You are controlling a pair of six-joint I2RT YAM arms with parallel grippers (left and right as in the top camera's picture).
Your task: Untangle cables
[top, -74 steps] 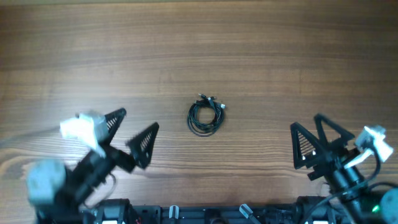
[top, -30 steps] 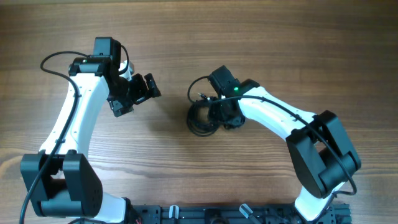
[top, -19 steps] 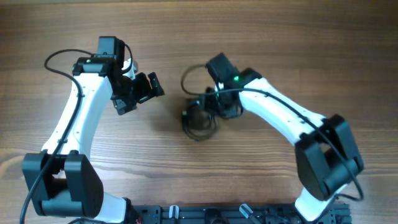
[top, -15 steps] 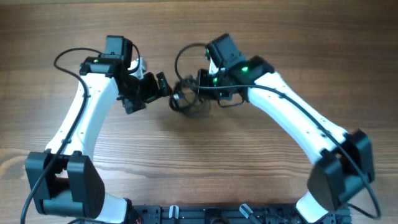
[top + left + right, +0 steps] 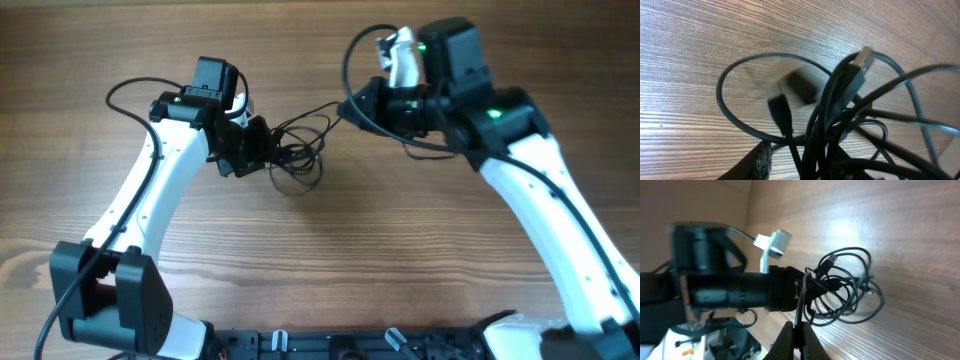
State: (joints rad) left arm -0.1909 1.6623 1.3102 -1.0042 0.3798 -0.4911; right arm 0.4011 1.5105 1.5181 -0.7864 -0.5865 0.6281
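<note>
I should release the bundle (image 5: 303, 155) and pull a strand clear with my left gripper, because that gripper is pinching several cables together (image 5: 832, 117) against the pull of the stretched strand.
The cables (image 5: 298, 152) are a tangle of thin black cords in loose loops, lying left of the table's middle. My left gripper (image 5: 262, 148) has closed on the bundle's left side. In the left wrist view the cables (image 5: 840, 125) run down between the fingers (image 5: 761, 159), and a metal plug end (image 5: 865, 57) sticks up. My right gripper (image 5: 352, 104) is shut on one strand, stretched from the bundle up to the right. In the right wrist view the right gripper (image 5: 799, 328) pinches that strand, and the cables (image 5: 845, 287) hang against the left gripper (image 5: 790, 292).
The table (image 5: 320, 260) is bare wood. Thicker black arm cables (image 5: 128, 88) loop beside the left arm and the right arm (image 5: 362, 45). The arms' black base rail (image 5: 350, 345) runs along the near edge.
My right gripper shut on a strand and drew it up and to the right. The left gripper moved right to the bundle and closed on it. The coil shifted left and spread into loose loops.
</note>
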